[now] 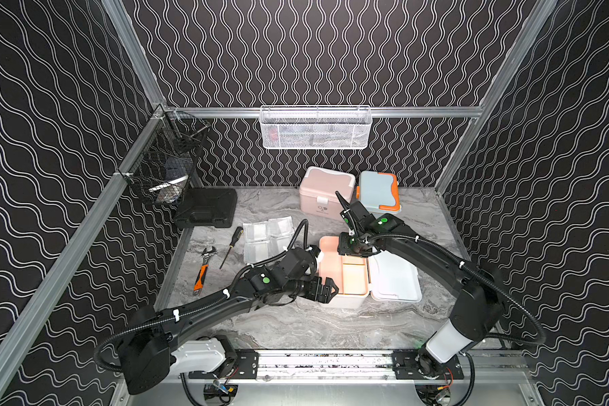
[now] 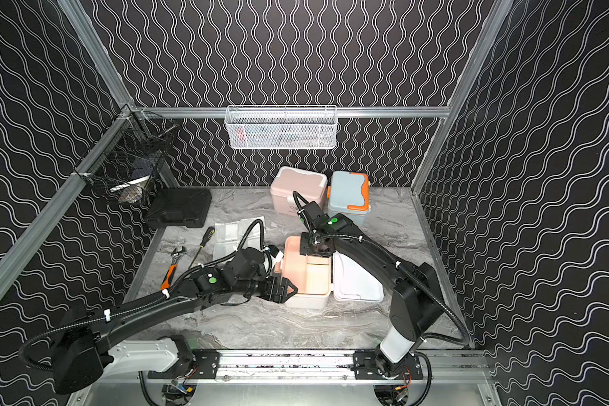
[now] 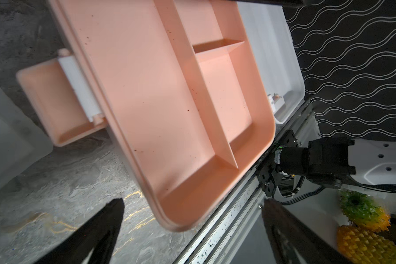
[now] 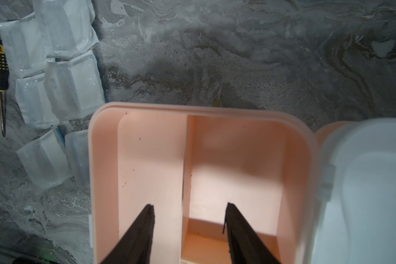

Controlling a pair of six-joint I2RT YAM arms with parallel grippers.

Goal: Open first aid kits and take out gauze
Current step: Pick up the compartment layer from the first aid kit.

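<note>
I should move my left gripper back while my right gripper lifts the tray out by its middle divider (image 4: 186, 180), because my left gripper hangs over the peach tray's near corner (image 3: 179, 214).
The white first aid kit (image 1: 341, 300) stands open mid-table, its white lid (image 1: 394, 277) folded flat to the right. A peach divided tray (image 1: 352, 277) (image 4: 151, 160) fills its top and holds no packets. My right gripper (image 1: 354, 249) (image 4: 189, 205) hangs open over the tray's far end, its fingers on either side of the middle divider with gaps on both sides. My left gripper (image 1: 331, 288) (image 3: 192, 203) is open and empty at the kit's front left corner. Several gauze packets (image 1: 268, 239) (image 4: 71, 84) lie on the table left of the kit. The pink kit (image 1: 326, 189) and blue-grey kit (image 1: 378, 191) stand shut at the back.
A screwdriver (image 1: 231, 246) and an orange-handled wrench (image 1: 203, 267) lie left of the gauze. A flat black hard case (image 1: 206, 207) sits at the back left. A black wire basket (image 1: 166, 165) hangs on the left rail and a white mesh basket (image 1: 315, 128) on the back rail.
</note>
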